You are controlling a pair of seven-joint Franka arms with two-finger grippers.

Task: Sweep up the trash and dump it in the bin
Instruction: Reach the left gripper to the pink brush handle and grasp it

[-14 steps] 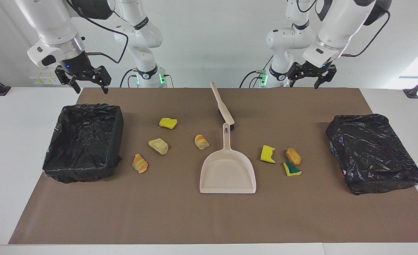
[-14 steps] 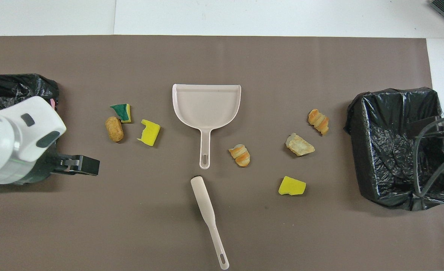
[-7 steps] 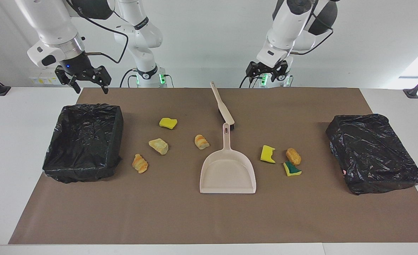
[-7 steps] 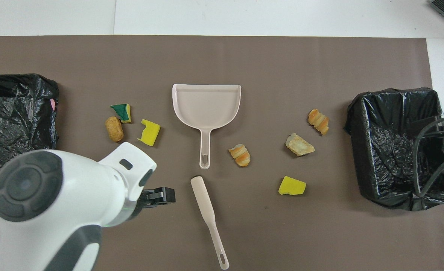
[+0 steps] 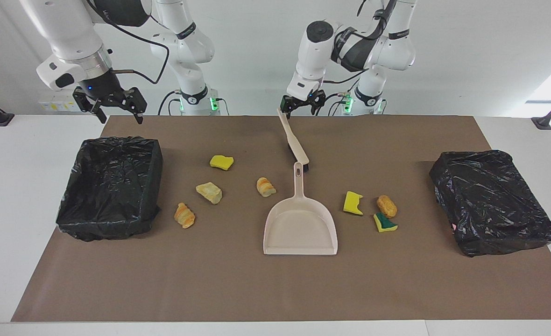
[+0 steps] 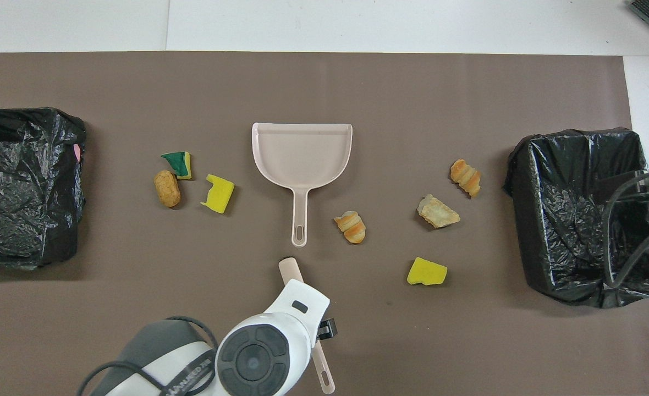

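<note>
I continue to move my left gripper toward the brush handle's end until its open fingers are on both sides of it and then close, as the brush handle lies free of the dustpan.
Several trash scraps lie on the brown mat: a yellow sponge, a pale lump and two bread lumps toward the right arm's end. A yellow sponge, a tan lump and a green-yellow sponge lie toward the left arm's end. The beige dustpan lies mid-table, and the beige brush lies nearer to the robots. My left gripper is open over the brush handle's end. My right gripper is open and empty, and that arm waits by the open bin.
The open bin, lined with a black bag, also shows in the overhead view. A second black-bagged bin stands at the left arm's end. In the overhead view my left arm covers the middle of the brush.
My left arm has swung from over the bin at its end of the table to the middle, and its gripper is now over the brush handle. The right arm has not moved.
</note>
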